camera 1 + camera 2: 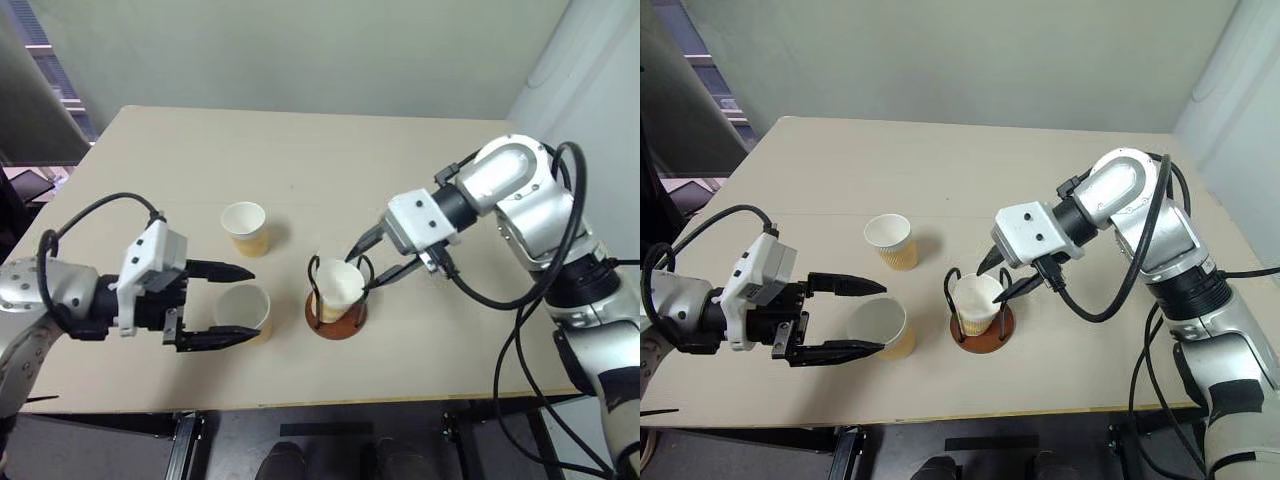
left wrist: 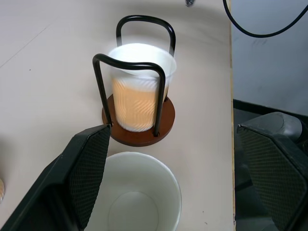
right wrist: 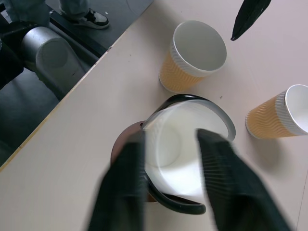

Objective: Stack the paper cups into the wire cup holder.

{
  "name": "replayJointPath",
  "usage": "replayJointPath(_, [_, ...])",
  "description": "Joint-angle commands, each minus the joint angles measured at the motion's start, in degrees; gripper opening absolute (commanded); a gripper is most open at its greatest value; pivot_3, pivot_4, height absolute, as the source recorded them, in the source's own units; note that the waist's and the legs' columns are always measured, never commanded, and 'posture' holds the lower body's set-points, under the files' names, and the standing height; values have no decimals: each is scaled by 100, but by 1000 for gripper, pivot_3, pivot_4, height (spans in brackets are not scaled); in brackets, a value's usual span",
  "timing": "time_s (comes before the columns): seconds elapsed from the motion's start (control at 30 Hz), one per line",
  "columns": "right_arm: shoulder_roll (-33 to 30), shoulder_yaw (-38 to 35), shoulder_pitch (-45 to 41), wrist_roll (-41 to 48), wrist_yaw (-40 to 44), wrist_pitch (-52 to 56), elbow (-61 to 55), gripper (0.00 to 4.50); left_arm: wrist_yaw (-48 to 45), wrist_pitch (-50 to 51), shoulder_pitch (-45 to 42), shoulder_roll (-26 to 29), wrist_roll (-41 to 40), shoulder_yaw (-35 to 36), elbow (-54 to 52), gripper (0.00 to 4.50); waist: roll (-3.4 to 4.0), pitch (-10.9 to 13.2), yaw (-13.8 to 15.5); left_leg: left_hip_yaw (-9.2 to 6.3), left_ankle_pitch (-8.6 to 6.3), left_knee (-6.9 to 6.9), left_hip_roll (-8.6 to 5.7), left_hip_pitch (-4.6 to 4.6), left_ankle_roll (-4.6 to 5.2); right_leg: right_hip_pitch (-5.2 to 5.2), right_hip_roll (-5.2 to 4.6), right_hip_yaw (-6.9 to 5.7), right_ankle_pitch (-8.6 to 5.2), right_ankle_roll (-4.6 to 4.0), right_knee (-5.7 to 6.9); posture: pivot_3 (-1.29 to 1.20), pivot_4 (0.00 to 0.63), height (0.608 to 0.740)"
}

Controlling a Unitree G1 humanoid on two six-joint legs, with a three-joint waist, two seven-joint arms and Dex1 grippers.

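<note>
My gripper will lower the front paper cup [image 1: 243,308], which will sink deep into the holder's cup because it has a base narrower than its rim [image 2: 133,211].
The wire cup holder [image 1: 335,322], a rust-brown disc with black wire loops, stands near the table's front middle. One paper cup [image 1: 340,283] sits inside it, leaning a little. My right gripper [image 1: 357,270] hovers just above that cup's rim, open, its fingers apart and off the cup. A second paper cup [image 1: 243,308] stands upright to the left of the holder. My left gripper [image 1: 255,302] is open, with one finger on each side of that cup and not pressing it. A third paper cup [image 1: 245,228] stands upright farther back.
The tan table [image 1: 330,150] has bare room behind and to the right of the holder. Its front edge [image 1: 300,405] runs close below the holder and the front cup. Black cables [image 1: 520,300] hang from my right arm.
</note>
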Motion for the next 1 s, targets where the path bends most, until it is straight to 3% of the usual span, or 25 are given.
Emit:
replayJointPath(0.03, [-97,-237,-44,-69,-252,204,-61,3325,-161,-212,-311,170,123,-16,192,4500,0,0,6,0,0,0,0,0,0,0,0,0,0,0,0,0,150,740])
replayJointPath(0.13, [-480,-699,282,56,-524,626,-90,4333,-307,-484,-761,261,506,-422,679,4500,-1,-1,58,-3,0,3,-2,-1,-1,0,-2,-1,0,-1,1,0,150,740])
replayJointPath(0.17, [-630,-856,439,168,-553,779,-162,4472,-380,-589,-899,284,645,-567,843,4500,-1,-1,93,-9,0,6,-3,-2,-1,2,-4,-2,-1,-1,0,0,150,740])
replayJointPath(0.33, [-1396,-2695,1478,2024,-575,2213,-1033,4472,-960,-1147,-1750,310,1395,-1524,1653,4500,2,1,150,-11,-6,23,-9,-18,-8,2,-11,-1,-1,-1,-12,0,150,740])
replayJointPath(0.47, [-1678,-4309,2219,3675,-973,3250,-1752,4472,-1352,-1621,-2460,156,2069,-2260,2343,4500,2,1,148,-2,-6,22,-4,-26,-10,-6,-2,1,-1,0,-19,0,150,740])
replayJointPath(0.57, [-1820,-5099,3001,4424,-1385,3726,-2409,4472,-1586,-1920,-2862,-13,2455,-2649,2763,4500,-1,0,137,-2,-6,22,-5,-24,-10,-2,1,1,-1,0,-26,0,150,740])
replayJointPath(0.77, [-1683,-6136,3976,5423,-2665,3849,-3275,4472,-1993,-2266,-3190,-313,2810,-3052,3176,4500,3,2,63,0,-8,31,-6,-22,-5,-1,1,5,6,13,-23,0,150,740])
replayJointPath(0.9, [-1755,-6271,4301,5716,-3119,3697,-3492,4472,-2104,-2368,-3211,-460,2852,-3258,3210,4500,2,2,54,-2,-13,34,-6,-14,5,10,1,5,10,20,-26,0,150,740])
replayJointPath(1.0, [-1857,-6258,4389,5828,-3257,3589,-3529,4500,-2105,-2398,-3228,-511,2833,-3331,3209,3601,2,2,46,-2,-15,35,-6,-13,9,10,1,6,13,27,-27,0,150,740])
